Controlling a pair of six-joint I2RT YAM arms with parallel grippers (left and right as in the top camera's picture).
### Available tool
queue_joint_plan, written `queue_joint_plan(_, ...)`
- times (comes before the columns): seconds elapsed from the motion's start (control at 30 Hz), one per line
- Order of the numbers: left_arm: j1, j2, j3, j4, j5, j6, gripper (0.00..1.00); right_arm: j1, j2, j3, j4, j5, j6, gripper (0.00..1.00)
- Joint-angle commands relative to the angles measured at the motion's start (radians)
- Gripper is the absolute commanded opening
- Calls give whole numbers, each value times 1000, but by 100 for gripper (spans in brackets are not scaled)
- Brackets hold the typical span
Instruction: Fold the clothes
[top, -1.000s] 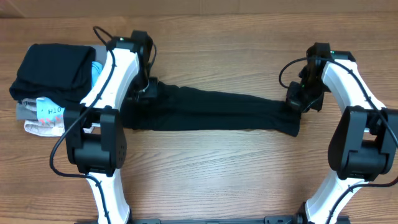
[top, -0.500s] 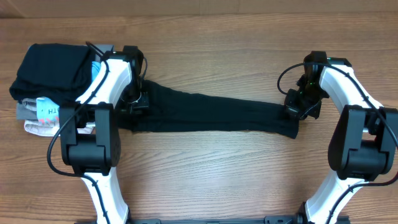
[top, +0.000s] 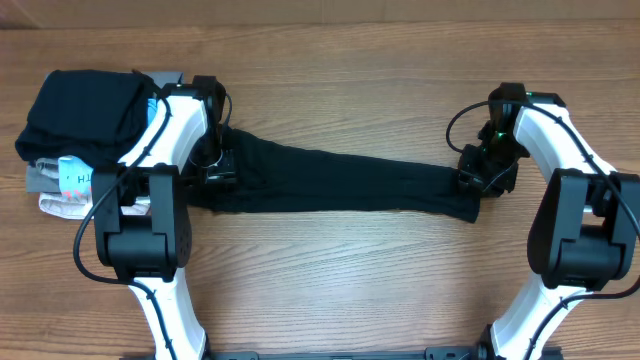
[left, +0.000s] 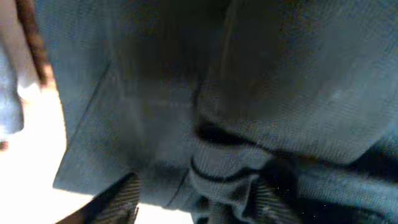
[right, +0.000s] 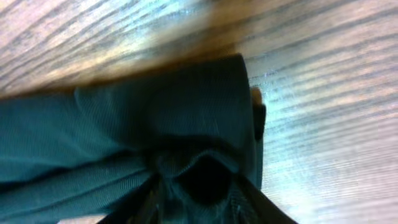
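The black T-shirt is bunched in a narrow band (top: 335, 184), with my grippers at its ends. I should bring both grippers inward and press down on the cloth nearer its middle (top: 272, 178).
The clothes, a black T-shirt (top: 340, 180), lie pulled into a long narrow band across the table. My left gripper (top: 215, 165) sits low over the band's left end, and my right gripper (top: 478, 175) over its right end. In the left wrist view the left gripper (left: 196, 208) has its fingers (left: 124, 202) spread wide, with a bunched hem of the shirt (left: 261, 93) lying loose between them. In the right wrist view the right gripper (right: 202, 199) also stands parted around a slack loop of the shirt (right: 124, 124), which rests on the wood.
A stack of folded garments stands at the far left: a black one (top: 85, 105) on top, a light-blue printed one (top: 75, 180) and a grey one (top: 38, 177) below. The wooden table (top: 330, 280) shows in front of the shirt.
Both grippers have gone from shut on the shirt's ends to parted. The left arm shifted left and nearer, and the band has settled onto the table.
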Motion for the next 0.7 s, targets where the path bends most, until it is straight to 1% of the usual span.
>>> queue_joint_plan(0.0,6,-3,113,-45,-5,8,66,-5,-37,142,-42,5,4,41)
queue_joint_plan(0.13,5,-3,355,-186,54,3,68,-3,-37,365,-190,4,4,45)
queue_joint_plan(0.2,1,-3,460,-241,99,-13,70,-3,-37,440,-257,-13,3,47)
queue_joint_plan(0.3,-17,-3,566,-285,198,-15,70,-3,-39,475,-317,-86,3,47)
queue_joint_plan(0.33,-26,-3,582,-290,232,-14,64,-2,-39,474,-327,-105,0,42)
queue_joint_plan(0.37,-37,-3,584,-289,259,-14,54,0,-39,463,-329,-122,0,34)
queue_joint_plan(0.4,-49,-3,583,-291,269,-14,44,3,-39,447,-325,-137,0,15)
queue_joint_plan(0.43,-63,-2,577,-294,270,-14,34,8,-39,431,-323,-154,0,4)
queue_joint_plan(0.47,-77,-2,565,-297,265,-14,27,15,-39,415,-320,-168,0,4)
queue_joint_plan(0.5,-90,-2,553,-303,261,-14,22,26,-38,393,-313,-180,0,4)
queue_joint_plan(0.57,-114,-2,527,-307,261,-14,20,60,-38,338,-278,-196,0,4)
queue_joint_plan(0.67,-150,-2,467,-266,261,-21,18,121,-38,243,-177,-215,0,4)
